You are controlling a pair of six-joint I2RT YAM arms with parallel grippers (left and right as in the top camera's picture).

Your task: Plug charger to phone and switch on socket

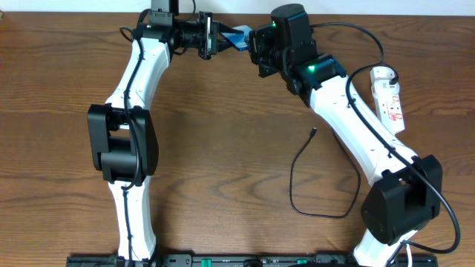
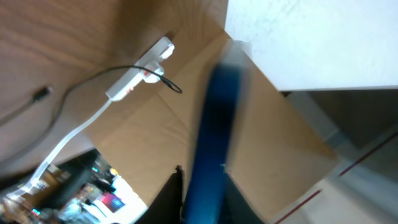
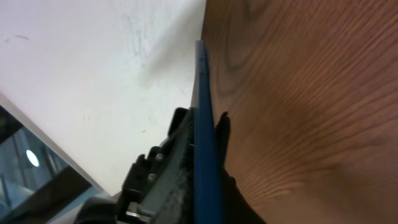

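Note:
My left gripper should keep hold of the phone (image 1: 239,37), since both grippers are holding it, while my right gripper opens and takes the charger's loose connector (image 1: 312,133).
The phone (image 1: 234,36), blue-screened, hangs above the back edge of the table between both grippers. My left gripper (image 1: 216,37) is shut on its left end; in the left wrist view the blue phone (image 2: 214,124) runs up from between the dark fingers (image 2: 171,199). My right gripper (image 1: 253,41) is shut on the other end, where the phone (image 3: 203,93) shows edge-on. The charger (image 1: 292,178) lies loose on the table, its connector tip (image 1: 315,133) free. The white socket (image 1: 390,95) lies at the right edge, also seen as a socket (image 2: 140,70) in the left wrist view.
The wooden table (image 1: 223,163) ends just behind the grippers at a white wall (image 3: 93,62). The socket's thick white cord (image 2: 68,134) trails toward the front. The black cable loop lies between the right arm (image 1: 356,141) and the table's middle.

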